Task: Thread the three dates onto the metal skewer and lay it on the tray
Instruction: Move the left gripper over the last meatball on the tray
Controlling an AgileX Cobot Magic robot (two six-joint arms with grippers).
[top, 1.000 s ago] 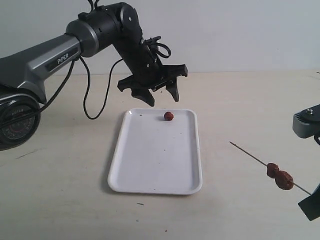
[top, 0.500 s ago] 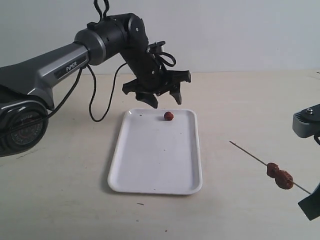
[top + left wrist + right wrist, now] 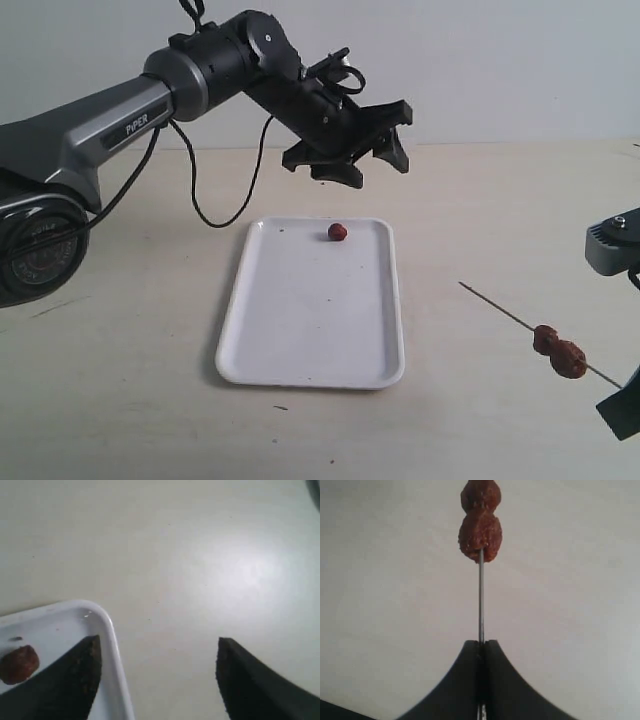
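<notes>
My left gripper's open fingers hang past the tray's far corner [image 3: 384, 224], wide of the loose date. I should swing back and get them on both sides of the date [image 3: 337, 232] before I close them.
One loose date [image 3: 338, 232] [image 3: 18, 664] lies near the far edge of the white tray [image 3: 300, 350] [image 3: 112, 645]. Two more dates [image 3: 560, 353] [image 3: 480, 522] are threaded on the metal skewer [image 3: 500, 307] [image 3: 481, 600], which my right gripper [image 3: 481, 642] holds shut at one end, at the right edge of the exterior view. My left gripper [image 3: 365, 160] [image 3: 157, 652] hangs open and empty above the table just beyond the tray's far right corner, above and behind the loose date.
A black cable [image 3: 215, 215] hangs in a loop in the air between the left arm and its gripper. Part of the right arm [image 3: 612, 245] shows at the right edge. The table is pale and bare around the tray.
My left gripper has swung up and to the right, from over the tray's far edge to beyond its far right corner, staying open. The right gripper and skewer have not moved.
</notes>
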